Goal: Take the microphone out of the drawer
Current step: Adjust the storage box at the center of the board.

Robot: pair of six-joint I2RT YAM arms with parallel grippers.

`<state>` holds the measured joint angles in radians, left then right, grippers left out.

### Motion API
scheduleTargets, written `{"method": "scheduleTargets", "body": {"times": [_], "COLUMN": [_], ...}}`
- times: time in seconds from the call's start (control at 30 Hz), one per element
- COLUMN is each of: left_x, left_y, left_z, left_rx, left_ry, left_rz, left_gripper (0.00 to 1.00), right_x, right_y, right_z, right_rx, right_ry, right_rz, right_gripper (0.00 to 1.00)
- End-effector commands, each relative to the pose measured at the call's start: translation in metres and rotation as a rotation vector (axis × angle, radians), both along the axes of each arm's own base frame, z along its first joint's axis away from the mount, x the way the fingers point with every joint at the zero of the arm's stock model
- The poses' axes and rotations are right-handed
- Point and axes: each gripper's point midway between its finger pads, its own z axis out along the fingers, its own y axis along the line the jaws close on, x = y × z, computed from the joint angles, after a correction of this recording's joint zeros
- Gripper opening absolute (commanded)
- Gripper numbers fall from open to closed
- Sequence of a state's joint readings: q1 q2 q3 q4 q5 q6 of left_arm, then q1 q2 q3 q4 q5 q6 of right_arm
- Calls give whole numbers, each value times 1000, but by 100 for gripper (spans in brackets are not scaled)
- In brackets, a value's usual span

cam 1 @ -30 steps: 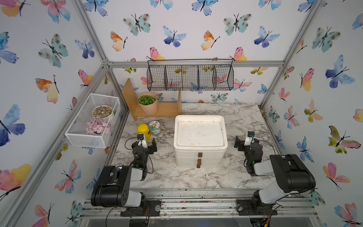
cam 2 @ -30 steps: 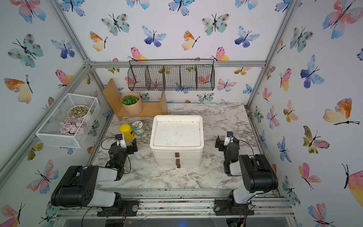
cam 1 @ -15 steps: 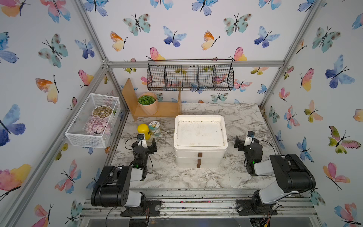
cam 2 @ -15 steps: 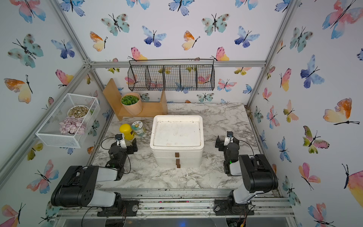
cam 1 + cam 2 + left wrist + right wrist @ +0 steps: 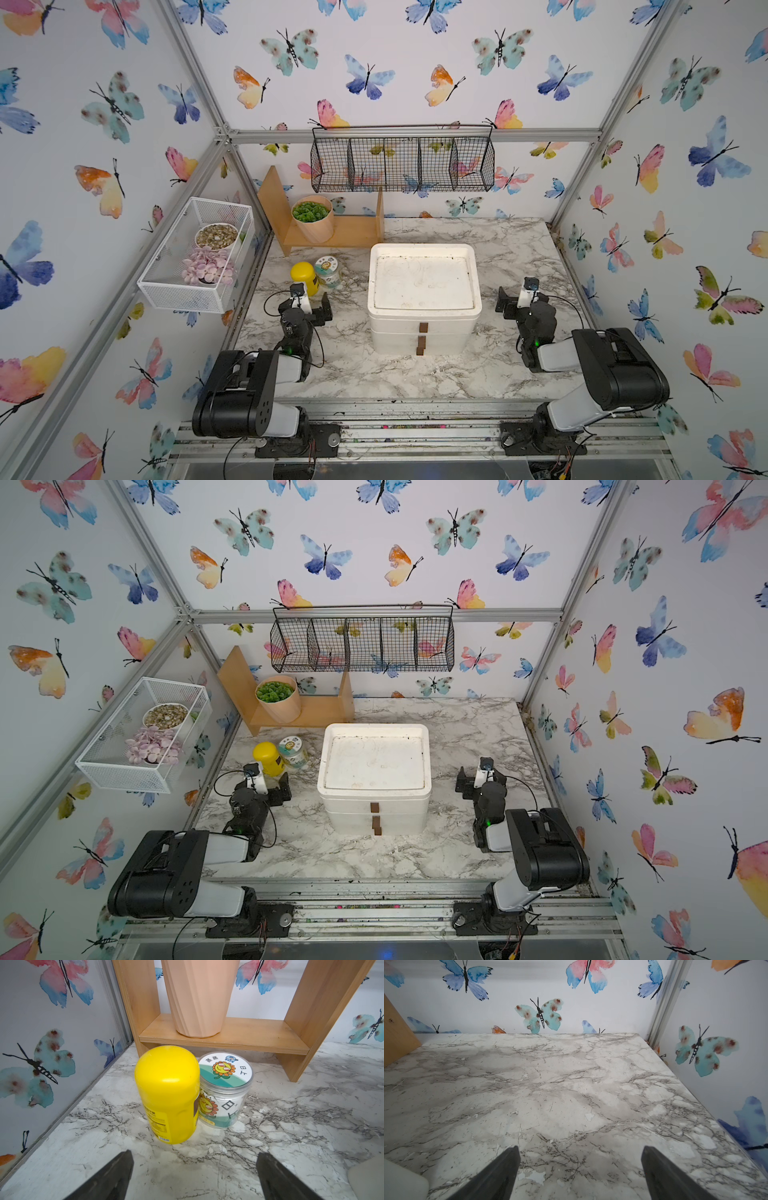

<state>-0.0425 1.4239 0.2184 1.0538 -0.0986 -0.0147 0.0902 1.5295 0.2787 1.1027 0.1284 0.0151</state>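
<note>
I see the drawer unit's brown handles [image 5: 424,328] facing the table's front edge, so I should turn the white drawer unit by its top rim [image 5: 470,251] until the handles point toward my right gripper.
A white drawer unit [image 5: 424,334] stands in the middle of the marble table in both top views, also [image 5: 374,816]. Its two stacked drawers are shut, each with a small brown handle [image 5: 422,327] on the front. The microphone is hidden. My left gripper [image 5: 306,305] rests low on the table left of the unit, open and empty, with fingertips [image 5: 124,1159] wide apart just short of a yellow bottle. My right gripper [image 5: 521,300] rests to the right of the unit, open and empty over bare marble, fingertips [image 5: 511,1155] spread.
The yellow bottle [image 5: 168,1093] and a clear jar with a sunflower label [image 5: 225,1088] stand together before a wooden shelf [image 5: 345,235] holding a potted plant [image 5: 312,218]. A black wire basket [image 5: 403,164] hangs on the back wall, a white mesh basket [image 5: 195,257] on the left wall.
</note>
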Motion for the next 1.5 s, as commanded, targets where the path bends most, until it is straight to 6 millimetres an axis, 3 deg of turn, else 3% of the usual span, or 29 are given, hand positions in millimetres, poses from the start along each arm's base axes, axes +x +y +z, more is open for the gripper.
{"method": "scheduleTargets", "body": {"times": [0.0,0.17,0.3,0.43,0.53,0.77,0.9,1.03,1.27,1.47], "left_x": [1,5,22,31,30,9,-3,-11,-9,-9], "left_y": [-4,-1,15,13,3,-10,-20,-33,-50,-60], "left_z": [6,16,16,21,30,83,121,149,176,185], "left_rx": [-5,1,-51,-158,-246,-364,-389,-430,-509,-536], "left_ry": [-19,-33,196,373,398,289,236,189,170,182], "left_rz": [-30,-9,120,170,151,93,28,-53,-142,-188], "left_gripper": [98,98,98,98,98,98,98,98,98,98], "right_x": [9,10,3,-4,-9,-29,-45,-55,-56,-49], "right_y": [-11,-21,-24,-2,20,58,81,90,111,156], "right_z": [25,71,100,140,168,221,230,230,225,219], "right_rx": [8,83,175,217,244,323,396,427,425,303], "right_ry": [18,27,82,122,189,308,380,428,474,508], "right_rz": [-66,-148,-194,-70,44,249,367,409,449,475], "right_gripper": [98,98,98,98,93,78,74,72,69,70]}}
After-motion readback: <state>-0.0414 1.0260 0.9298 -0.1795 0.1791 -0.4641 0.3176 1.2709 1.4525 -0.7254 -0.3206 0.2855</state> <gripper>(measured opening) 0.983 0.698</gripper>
